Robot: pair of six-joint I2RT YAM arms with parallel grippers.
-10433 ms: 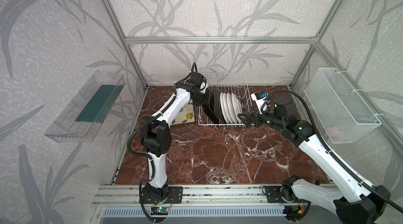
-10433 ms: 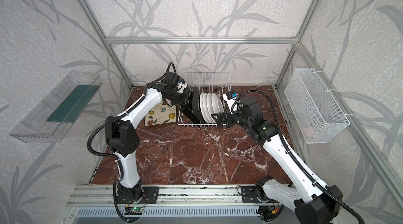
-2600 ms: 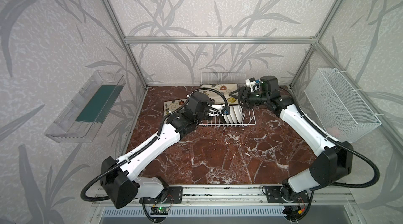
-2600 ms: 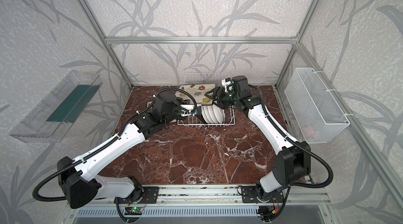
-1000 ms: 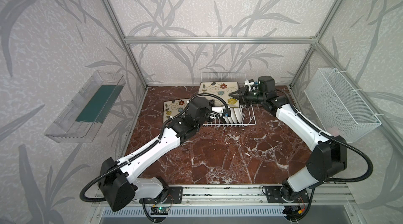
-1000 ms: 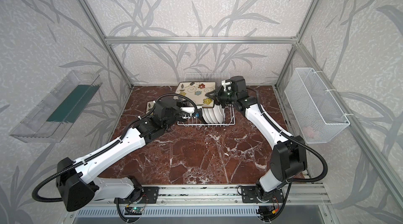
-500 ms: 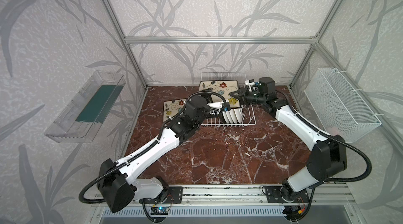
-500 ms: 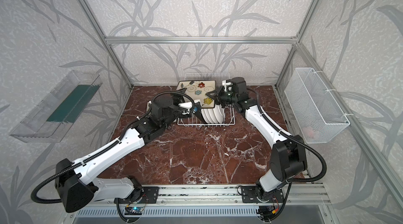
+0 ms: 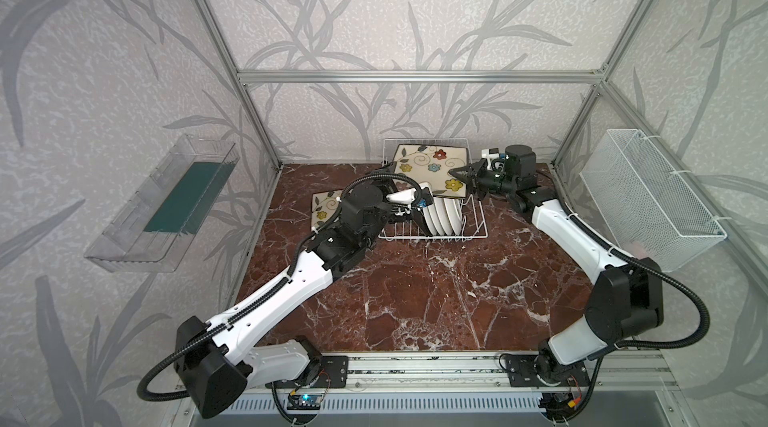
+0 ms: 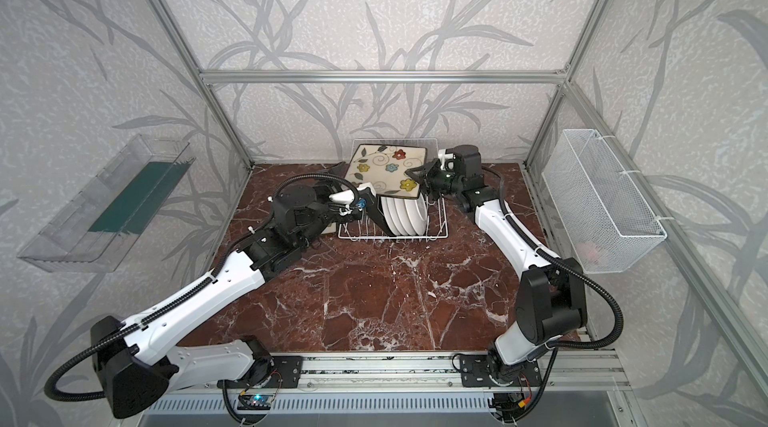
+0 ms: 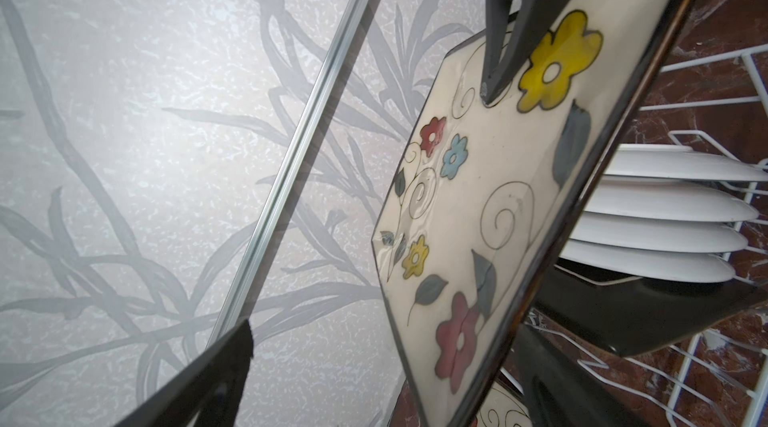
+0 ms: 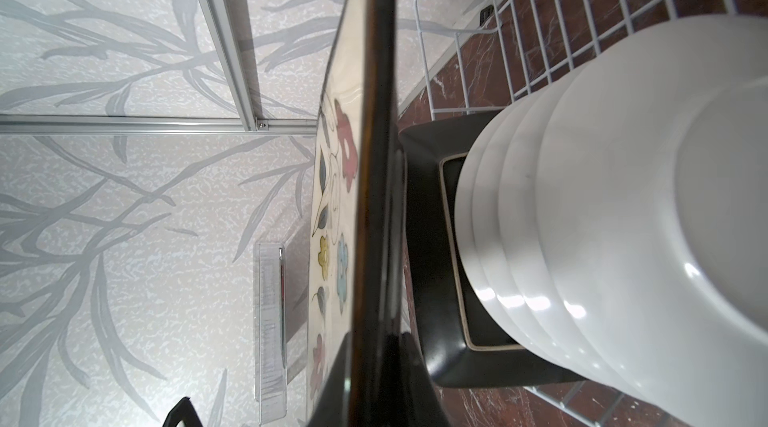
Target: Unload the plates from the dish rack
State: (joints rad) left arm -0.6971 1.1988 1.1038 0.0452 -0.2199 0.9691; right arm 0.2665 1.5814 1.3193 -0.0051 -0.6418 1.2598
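The flowered plate's lower corner (image 11: 448, 404) runs at a slant across the open fingers of my left gripper. Next, my left gripper should move off to the left and then grip the plate's side edge (image 10: 352, 160) across from my right gripper.
A square plate (image 9: 432, 167) with a cream flowered face and black rim hangs tilted above the back of the white wire dish rack (image 9: 473, 234). My right gripper (image 9: 460, 173) is shut on its right edge; in the right wrist view the plate (image 12: 376, 155) runs edge-on into the closed jaws. My left gripper (image 9: 422, 196) stands open at the plate's left lower edge, with the plate (image 11: 478, 204) between its spread fingers (image 11: 224, 371) and not touching them. Several round white plates (image 9: 442, 213) stand in the rack beside a leaning black square plate (image 12: 432, 238). Another flowered plate (image 9: 326, 209) lies on the table left of the rack.
A clear plastic tray (image 9: 166, 200) hangs on the left wall and a white mesh basket (image 9: 648, 196) on the right wall. Aluminium frame posts stand at the back corners. The marble table (image 9: 415, 300) stretches in front of the rack.
My left gripper has opened and let go of the flowered plate. The right gripper has taken hold of it, and the plate sits slightly further back over the rack.
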